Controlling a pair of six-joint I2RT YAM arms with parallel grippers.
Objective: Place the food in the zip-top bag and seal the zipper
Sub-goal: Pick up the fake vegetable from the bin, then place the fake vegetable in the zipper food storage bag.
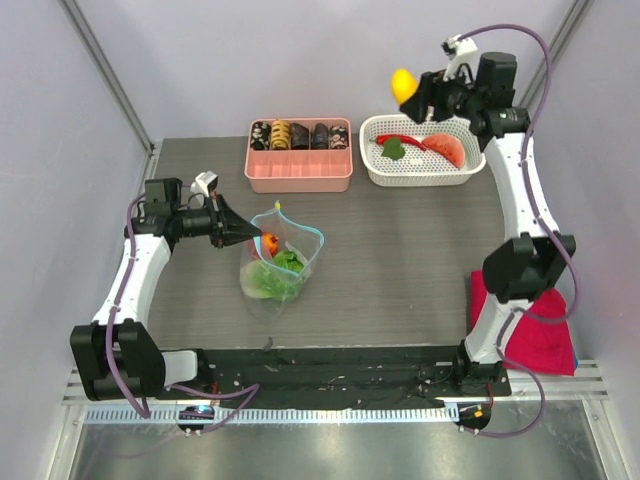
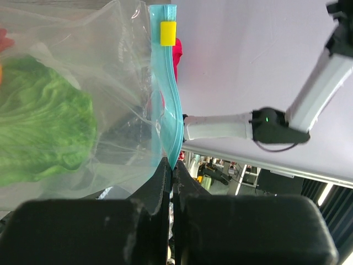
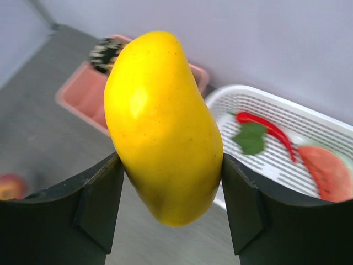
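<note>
My right gripper should keep carrying the yellow piece until it is over the bag's opening, because the piece hangs clear of the white basket and the bag stands open.
The clear zip-top bag stands on the table's middle with green lettuce and an orange piece inside. My left gripper is shut on the bag's light-blue zipper strip, which carries a yellow slider; lettuce shows through the plastic. My right gripper is shut on a yellow mango-shaped piece, held high above the left end of the white basket. A red chili, a green leaf and a red watermelon slice lie in the basket.
A pink compartment tray with dark roll pieces stands at the back, left of the basket. A red cloth lies by the right arm's base.
</note>
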